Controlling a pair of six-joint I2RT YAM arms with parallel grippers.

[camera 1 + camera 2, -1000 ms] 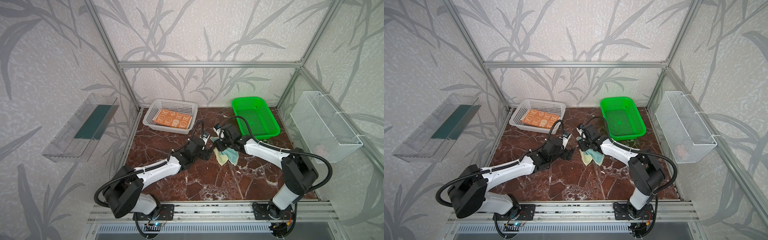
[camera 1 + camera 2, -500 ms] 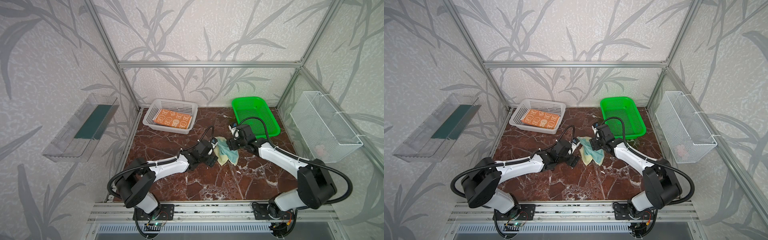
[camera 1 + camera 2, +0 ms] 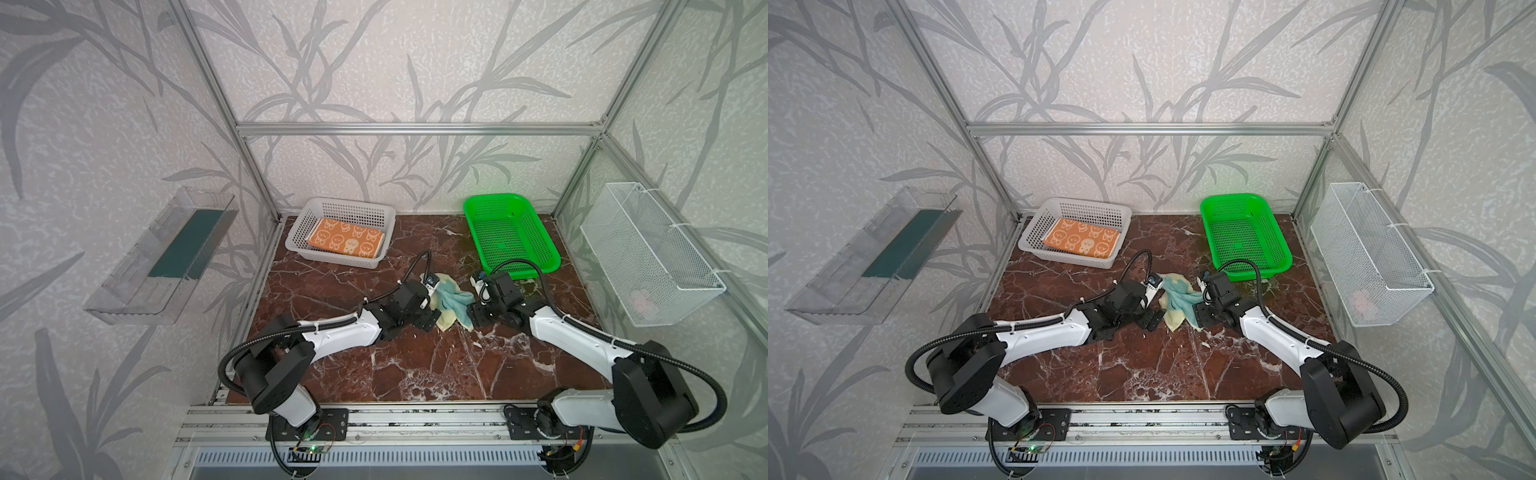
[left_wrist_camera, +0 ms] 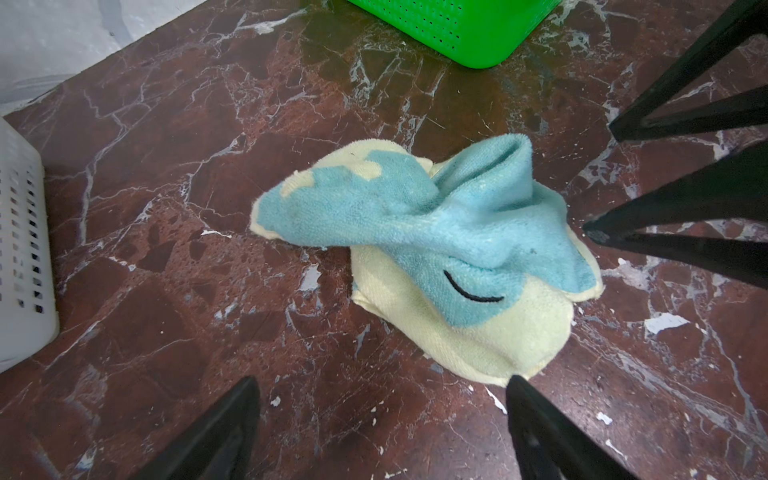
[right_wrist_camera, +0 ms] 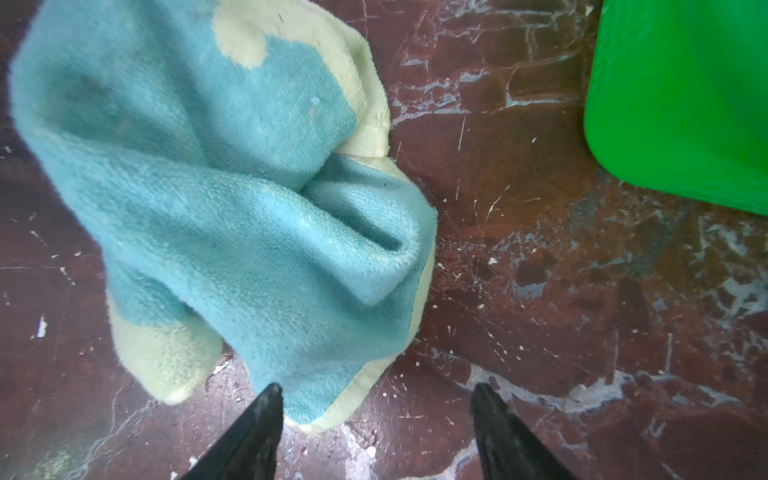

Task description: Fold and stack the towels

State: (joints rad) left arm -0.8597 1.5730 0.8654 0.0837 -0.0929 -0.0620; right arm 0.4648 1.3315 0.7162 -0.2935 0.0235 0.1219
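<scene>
I see pale yellow cloth (image 5: 165,360) sticking out under the loose light-blue fold, so the towel's edge (image 5: 364,388) will uncover more bunched yellow cloth when I lift it.
A crumpled pale yellow and light-blue towel (image 3: 451,301) (image 3: 1177,300) lies on the marble table between my two grippers. My left gripper (image 3: 430,321) (image 4: 382,382) stands open low over the table. The towel's yellow edge (image 4: 478,349) lies just by one of its fingertips, and nothing is between them. My right gripper (image 3: 473,318) (image 5: 376,388) is open on the towel's other side. A towel corner (image 5: 307,411) lies beside one of its fingertips. Its black fingers (image 4: 685,203) show in the left wrist view. A folded orange towel with cream rabbit faces (image 3: 345,242) lies in the white basket (image 3: 299,237).
A green basket (image 3: 548,249) stands at the back right, close behind the right gripper. A white wire basket (image 3: 665,232) hangs on the right wall with something pinkish inside. A clear shelf (image 3: 162,253) hangs on the left wall.
Both grippers have come down on either side of the towel. The left moved right toward it. The right moved from above it to its right side. The towel now lies loose.
</scene>
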